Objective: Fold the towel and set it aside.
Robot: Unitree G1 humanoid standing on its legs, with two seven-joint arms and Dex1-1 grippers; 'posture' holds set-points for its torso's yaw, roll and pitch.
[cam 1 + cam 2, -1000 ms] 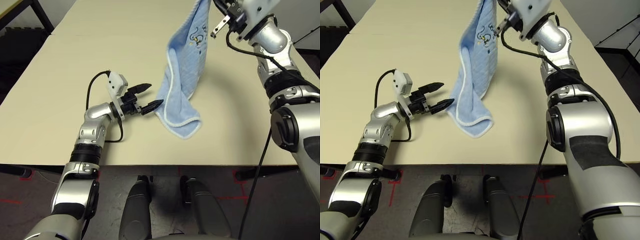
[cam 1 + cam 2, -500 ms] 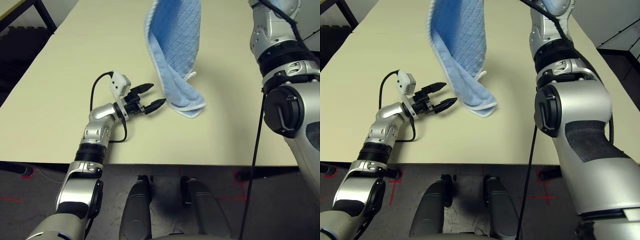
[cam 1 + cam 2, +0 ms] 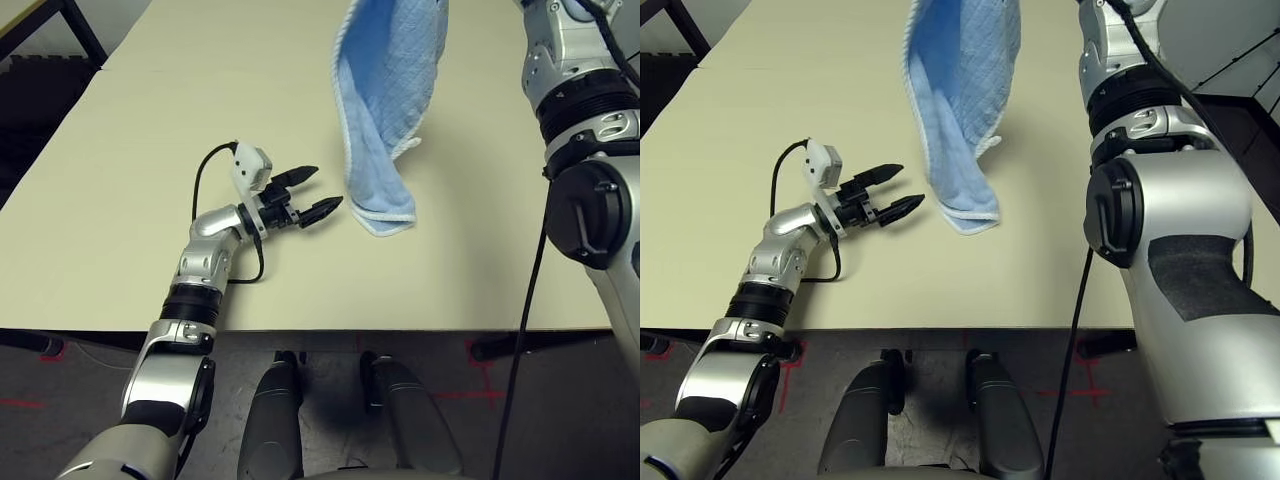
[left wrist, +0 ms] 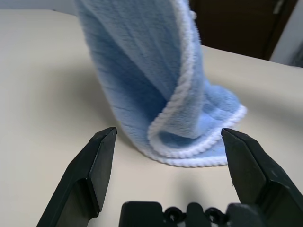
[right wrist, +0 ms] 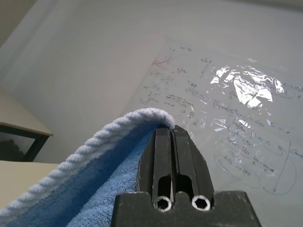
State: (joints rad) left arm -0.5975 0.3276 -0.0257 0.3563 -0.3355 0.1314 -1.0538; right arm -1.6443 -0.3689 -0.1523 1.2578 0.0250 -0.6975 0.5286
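Observation:
The towel's white edging bends around at the towel's bottom (image 4: 189,155), past the open fingers of my left gripper. So my left gripper should go in and pinch the towel's corner (image 4: 154,134) before it stretches the towel's edge.
The light-blue towel (image 3: 385,90) with white edging hangs from above, its bottom corner (image 3: 385,215) resting on the table. My right gripper (image 5: 173,142) is shut on the towel's top edge (image 5: 118,137); the right arm (image 3: 590,120) rises out of the head views. My left gripper (image 3: 315,192) lies low on the table just left of the towel's bottom corner, open, with nothing between its fingers. In the left wrist view the towel's folded bottom (image 4: 189,142) sits just beyond the open black fingers (image 4: 92,165).
The beige table (image 3: 120,190) stretches wide to the left and far side. A black cable (image 3: 205,175) loops from the left wrist over the table. A whiteboard with writing (image 5: 227,94) is behind the raised right gripper.
The hanging towel swung from the right to the left and back right, its bottom dragging along the table. My left gripper crept forward toward the towel's bottom corner.

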